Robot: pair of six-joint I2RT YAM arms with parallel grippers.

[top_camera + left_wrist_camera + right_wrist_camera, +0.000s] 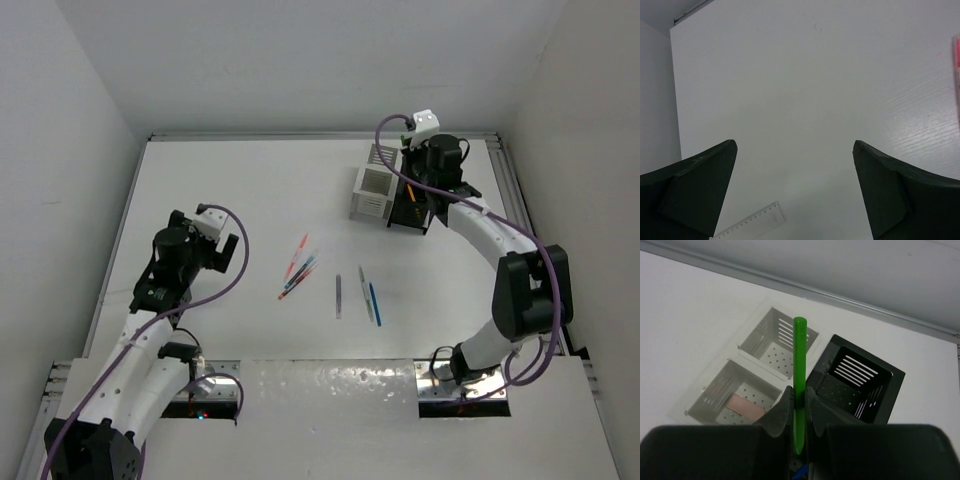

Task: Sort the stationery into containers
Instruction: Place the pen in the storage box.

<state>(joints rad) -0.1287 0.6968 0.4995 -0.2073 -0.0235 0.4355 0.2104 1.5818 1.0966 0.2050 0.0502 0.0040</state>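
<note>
The green pen's pointed end (799, 446) points at the black container's near section (408, 210). My right gripper goes on lowering the green pen until its pointed end is inside, then lets go.
My right gripper (799, 397) is shut on a green pen (799, 355), which sticks up from between the fingers. It hangs over the two containers: the white one (720, 382) on the left and the black one (892, 395) on the right. A pink eraser (746, 407) lies in the white container's near compartment. In the top view the white container (370, 185) and black container (408, 214) stand at the back right, under the right gripper (420, 190). Several pens (298, 268) lie mid-table. My left gripper (222, 255) is open over bare table, its fingertips (725, 150) wide apart.
A grey pen (338, 296), a green-grey pen (364, 293) and a blue pen (375, 303) lie side by side right of the red and blue cluster. A clear ruler (752, 222) lies under the left gripper. A pink-red pen (956, 75) shows at that view's right edge.
</note>
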